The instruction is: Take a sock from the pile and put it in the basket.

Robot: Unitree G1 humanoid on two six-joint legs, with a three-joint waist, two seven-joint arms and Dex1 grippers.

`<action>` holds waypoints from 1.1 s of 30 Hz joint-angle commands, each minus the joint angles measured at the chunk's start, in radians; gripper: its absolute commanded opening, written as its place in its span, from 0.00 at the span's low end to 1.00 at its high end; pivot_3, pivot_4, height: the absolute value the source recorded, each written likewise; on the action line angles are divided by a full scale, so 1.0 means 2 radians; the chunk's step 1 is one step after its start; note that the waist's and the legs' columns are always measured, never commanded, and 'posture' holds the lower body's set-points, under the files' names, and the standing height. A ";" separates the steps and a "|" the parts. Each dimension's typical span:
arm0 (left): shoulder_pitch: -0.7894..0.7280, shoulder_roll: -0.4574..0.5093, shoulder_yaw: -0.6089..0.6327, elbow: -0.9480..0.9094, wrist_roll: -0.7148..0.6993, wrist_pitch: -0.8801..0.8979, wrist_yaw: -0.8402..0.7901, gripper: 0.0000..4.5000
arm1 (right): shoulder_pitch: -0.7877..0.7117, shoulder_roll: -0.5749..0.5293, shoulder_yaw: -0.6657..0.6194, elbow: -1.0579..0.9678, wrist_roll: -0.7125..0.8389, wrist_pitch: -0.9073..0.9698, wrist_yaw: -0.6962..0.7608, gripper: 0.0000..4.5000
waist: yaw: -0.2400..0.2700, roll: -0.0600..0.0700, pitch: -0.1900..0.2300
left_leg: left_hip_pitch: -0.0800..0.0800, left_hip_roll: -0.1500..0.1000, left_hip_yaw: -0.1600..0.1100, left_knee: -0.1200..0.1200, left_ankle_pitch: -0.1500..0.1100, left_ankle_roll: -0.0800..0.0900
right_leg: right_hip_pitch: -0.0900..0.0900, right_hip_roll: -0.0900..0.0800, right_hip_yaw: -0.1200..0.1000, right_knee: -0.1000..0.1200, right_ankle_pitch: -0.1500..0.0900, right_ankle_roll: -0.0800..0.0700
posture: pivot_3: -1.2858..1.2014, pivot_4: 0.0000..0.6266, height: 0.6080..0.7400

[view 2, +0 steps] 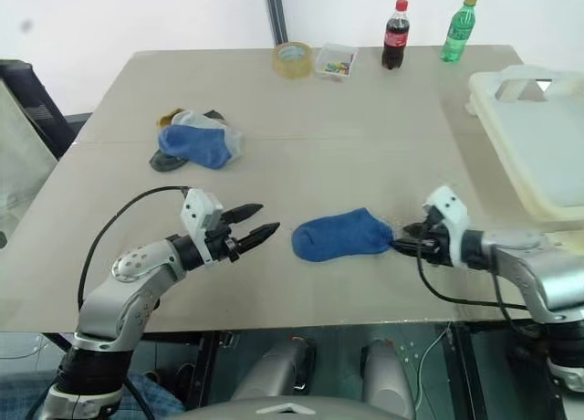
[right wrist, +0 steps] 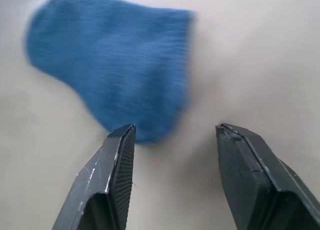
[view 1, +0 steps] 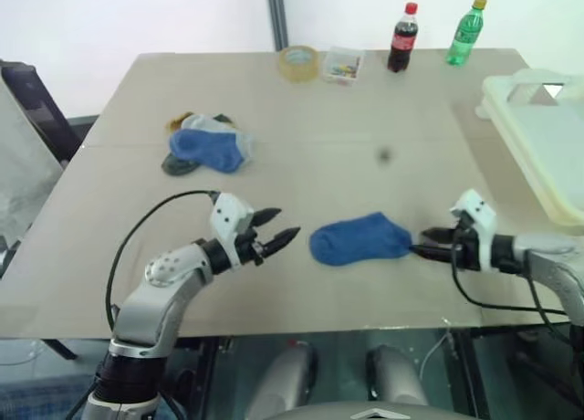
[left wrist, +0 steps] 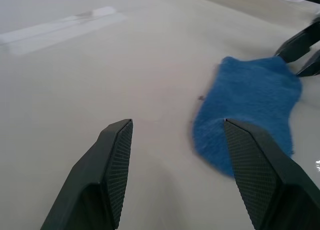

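Note:
One blue sock (view 1: pixel 359 239) is alone by my right gripper, and its match (view 1: pixel 206 150) is on the pile. Next, my left gripper puts the match next to that sock first.
A single blue sock (view 1: pixel 360 239) lies flat on the table near the front edge, between my two grippers. My right gripper (view 1: pixel 420 241) is open just off the sock's right end; in the right wrist view the sock (right wrist: pixel 115 65) lies beyond the spread fingertips (right wrist: pixel 122 155), apart from them. My left gripper (view 1: pixel 285 223) is open a short way left of the sock, empty. The pile (view 1: pixel 208 146) of blue, grey and dark socks sits at the table's left middle. The cream-white basket (view 1: pixel 525 119) stands at the right edge.
At the table's far edge stand a tape roll (view 1: pixel 299 62), a small clear box (view 1: pixel 343 64), a cola bottle (view 1: pixel 402 38) and a green bottle (view 1: pixel 465 32). A dark chair (view 1: pixel 36 110) stands beside the table's left side.

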 commanded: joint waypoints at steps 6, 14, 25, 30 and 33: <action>-0.118 -0.004 0.012 0.156 0.092 -0.064 0.084 0.69 | 0.056 0.014 -0.166 -0.104 0.049 -0.148 0.041 0.59 | 0.000 0.000 0.000 | 0.000 0.000 0.000 0.000 0.000 0.000 | 0.000 0.000 0.000 0.000 0.000 0.000 | 0.52 0.24 1.00; -0.233 -0.011 -0.001 0.361 0.161 -0.148 0.133 0.69 | 0.044 0.032 -0.177 -0.172 0.116 -0.170 0.031 0.59 | -0.001 -0.001 0.000 | 0.000 0.000 0.000 0.000 0.000 0.000 | 0.000 0.000 0.000 0.000 0.000 0.000 | 0.52 0.24 1.00; -0.309 -0.011 -0.005 0.507 0.204 -0.220 0.174 0.69 | 0.041 0.030 -0.153 -0.183 0.118 -0.176 0.012 0.59 | -0.001 -0.003 0.001 | -0.001 0.000 0.000 0.000 0.000 0.000 | 0.000 0.000 0.000 0.000 0.000 0.000 | 0.52 0.24 1.00; -0.290 -0.014 0.002 0.488 0.205 -0.222 0.174 0.51 | 0.041 0.029 -0.151 -0.178 0.113 -0.180 0.011 0.60 | -0.001 -0.003 0.001 | -0.001 0.000 0.000 0.001 0.000 0.000 | 0.000 0.000 0.000 0.000 0.000 0.000 | 0.52 0.24 1.00; -0.274 -0.012 0.001 0.472 0.210 -0.227 0.178 0.20 | 0.039 0.029 -0.147 -0.174 0.109 -0.182 0.011 0.60 | -0.002 -0.003 0.001 | -0.001 0.000 0.000 0.001 0.000 0.000 | 0.000 0.000 0.000 0.000 0.000 0.000 | 0.52 0.24 1.00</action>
